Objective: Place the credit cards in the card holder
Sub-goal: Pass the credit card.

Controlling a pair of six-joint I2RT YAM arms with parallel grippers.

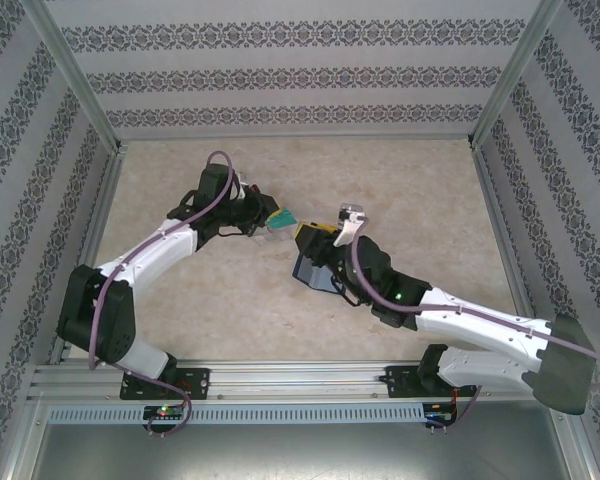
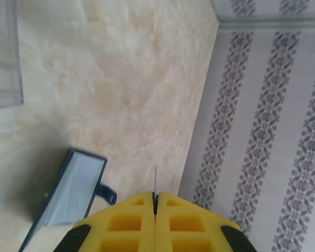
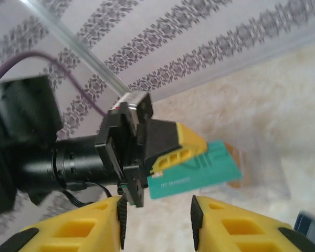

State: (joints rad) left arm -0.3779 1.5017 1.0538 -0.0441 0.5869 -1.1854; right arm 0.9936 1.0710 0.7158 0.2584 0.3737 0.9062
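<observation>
The robot's left gripper is holding the teal card while the card holder (image 1: 318, 278) lies on the right gripper's side, so next the right gripper takes hold of the card's loose end (image 3: 230, 163) first.
My left gripper (image 2: 155, 202) is shut on a thin credit card (image 2: 155, 181), seen edge-on between its yellow fingers. From the right wrist view the same card (image 3: 199, 170) is teal with white lettering and sticks out of the left gripper's yellow finger (image 3: 186, 147). My right gripper (image 3: 157, 220) stands open facing the card, and its pads do not touch it. In the top view the two grippers meet at mid-table, the left (image 1: 271, 222) with the card (image 1: 284, 217) and the right (image 1: 306, 234) beside it. The card holder (image 2: 73, 189), navy with a blue-grey inside, lies open on the table (image 1: 310, 270), partly under the right arm.
A clear plastic box (image 2: 2, 52) stands on the table left of the card holder in the left wrist view. Something orange-brown (image 3: 236, 157) shows behind the teal card. Patterned walls (image 1: 300, 75) close in the beige table (image 1: 420, 190) on three sides.
</observation>
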